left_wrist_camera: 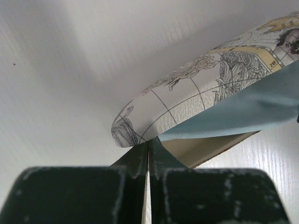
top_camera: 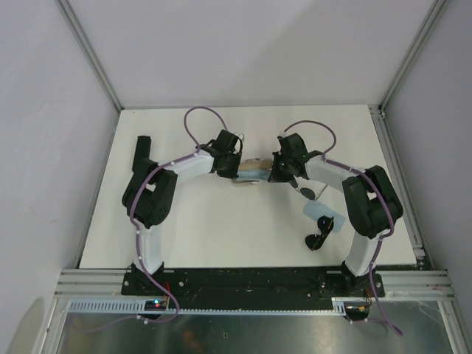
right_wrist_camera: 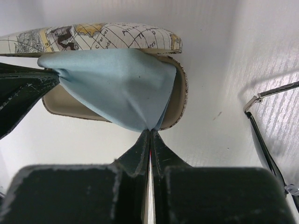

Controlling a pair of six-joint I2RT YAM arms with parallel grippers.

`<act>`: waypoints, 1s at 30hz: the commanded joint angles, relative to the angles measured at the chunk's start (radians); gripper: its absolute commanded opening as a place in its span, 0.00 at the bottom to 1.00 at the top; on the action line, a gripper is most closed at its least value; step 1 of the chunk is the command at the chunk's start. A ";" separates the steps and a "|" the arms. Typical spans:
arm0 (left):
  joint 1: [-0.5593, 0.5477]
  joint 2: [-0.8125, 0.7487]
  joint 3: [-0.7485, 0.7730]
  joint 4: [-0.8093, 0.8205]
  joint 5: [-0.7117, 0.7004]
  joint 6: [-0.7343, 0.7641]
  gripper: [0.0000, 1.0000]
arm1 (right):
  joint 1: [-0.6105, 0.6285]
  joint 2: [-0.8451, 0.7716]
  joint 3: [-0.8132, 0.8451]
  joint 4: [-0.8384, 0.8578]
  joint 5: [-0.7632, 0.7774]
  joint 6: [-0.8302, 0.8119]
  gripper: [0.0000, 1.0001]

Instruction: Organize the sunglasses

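Note:
The case sits crosswise, its lid over the light blue cloth, so I should turn the case lengthwise first, then take the case's rim [right_wrist_camera: 186,88] with my right gripper.
A light blue cloth [right_wrist_camera: 112,84] is stretched over the open beige map-print case [right_wrist_camera: 183,93]. My left gripper [left_wrist_camera: 149,141] is shut on one corner of it. My right gripper [right_wrist_camera: 150,130] is shut on the opposite corner. In the top view both grippers [top_camera: 234,171] [top_camera: 274,175] meet at the case [top_camera: 254,164] at mid-table. Thin wire-frame sunglasses [right_wrist_camera: 264,140] lie just right of the right gripper, with a dark lens [top_camera: 305,192] showing from above. A second dark pair of sunglasses [top_camera: 318,237] lies nearer the front right.
A light blue rectangular piece [top_camera: 324,212] lies by the right arm's elbow, touching the front pair of sunglasses. The case lid [left_wrist_camera: 201,91] stands raised above the tan inner tray [left_wrist_camera: 210,150]. The white tabletop [top_camera: 184,228] is walled on three sides.

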 commanded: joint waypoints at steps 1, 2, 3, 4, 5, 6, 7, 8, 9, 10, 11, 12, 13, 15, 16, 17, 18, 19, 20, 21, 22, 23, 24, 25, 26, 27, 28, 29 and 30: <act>-0.011 -0.054 -0.006 0.020 -0.016 0.032 0.00 | -0.010 0.009 0.016 0.039 0.024 -0.032 0.03; -0.012 -0.055 -0.007 0.019 -0.016 0.032 0.00 | -0.011 0.014 0.017 0.039 0.024 -0.033 0.03; -0.014 -0.057 -0.008 0.020 -0.015 0.032 0.02 | -0.012 0.018 0.017 0.039 0.025 -0.034 0.03; -0.015 -0.060 -0.010 0.019 -0.015 0.032 0.03 | -0.013 0.022 0.018 0.038 0.025 -0.034 0.03; -0.016 -0.066 -0.013 0.019 -0.016 0.031 0.06 | -0.013 0.025 0.018 0.036 0.026 -0.034 0.03; -0.017 -0.072 -0.015 0.019 -0.017 0.029 0.08 | -0.013 0.027 0.018 0.033 0.027 -0.034 0.03; -0.020 -0.082 -0.019 0.019 -0.017 0.027 0.11 | -0.013 0.029 0.018 0.031 0.029 -0.033 0.03; -0.022 -0.089 -0.021 0.019 -0.018 0.026 0.13 | -0.013 0.030 0.018 0.029 0.030 -0.033 0.03; -0.025 -0.101 -0.023 0.019 -0.019 0.025 0.16 | -0.014 0.030 0.018 0.028 0.030 -0.033 0.04; -0.027 -0.110 -0.025 0.019 -0.019 0.024 0.19 | -0.014 0.031 0.018 0.027 0.030 -0.033 0.05; -0.030 -0.122 -0.027 0.019 -0.017 0.022 0.22 | -0.014 0.032 0.018 0.028 0.030 -0.033 0.05; -0.031 -0.132 -0.029 0.019 -0.015 0.021 0.24 | -0.014 0.032 0.018 0.029 0.030 -0.034 0.05; -0.035 -0.145 -0.030 0.019 -0.012 0.019 0.27 | -0.015 0.033 0.018 0.029 0.030 -0.035 0.05; -0.039 -0.164 -0.034 0.017 -0.005 0.016 0.33 | -0.016 0.036 0.018 0.030 0.030 -0.034 0.05; -0.040 -0.173 -0.039 0.018 -0.001 0.014 0.35 | -0.018 0.037 0.019 0.031 0.028 -0.034 0.05; -0.041 -0.185 -0.043 0.017 0.006 0.013 0.37 | -0.018 0.038 0.018 0.031 0.027 -0.034 0.05; -0.042 -0.197 -0.048 0.018 0.013 0.011 0.39 | -0.018 0.040 0.018 0.031 0.026 -0.034 0.06; -0.042 -0.207 -0.052 0.017 0.020 0.009 0.41 | -0.018 0.041 0.018 0.031 0.026 -0.034 0.07; -0.042 -0.221 -0.058 0.016 0.027 0.007 0.42 | -0.018 0.041 0.018 0.031 0.027 -0.035 0.08; -0.042 -0.233 -0.062 0.015 0.036 0.005 0.43 | -0.019 0.042 0.018 0.031 0.027 -0.034 0.09; -0.042 -0.247 -0.064 0.014 0.044 0.003 0.44 | -0.019 0.042 0.018 0.031 0.026 -0.035 0.09; -0.042 -0.258 -0.065 0.011 0.049 0.002 0.45 | -0.019 0.041 0.018 0.032 0.026 -0.036 0.10; -0.042 -0.271 -0.064 0.009 0.050 0.001 0.45 | -0.020 0.041 0.018 0.033 0.026 -0.037 0.10; -0.041 -0.279 -0.061 0.009 0.041 0.003 0.45 | -0.021 0.041 0.019 0.033 0.025 -0.037 0.10; -0.034 -0.286 -0.053 0.008 0.033 0.004 0.45 | -0.022 0.041 0.018 0.033 0.024 -0.037 0.11; -0.028 -0.289 -0.045 0.008 0.022 0.005 0.45 | -0.023 0.041 0.018 0.033 0.023 -0.036 0.12; -0.017 -0.288 -0.031 0.007 0.018 0.006 0.46 | -0.025 0.040 0.018 0.034 0.021 -0.037 0.12; -0.007 -0.288 -0.019 0.007 0.019 0.008 0.47 | -0.027 0.039 0.018 0.034 0.020 -0.037 0.12; 0.007 -0.285 -0.003 0.008 0.020 0.012 0.48 | -0.027 0.039 0.019 0.034 0.019 -0.037 0.12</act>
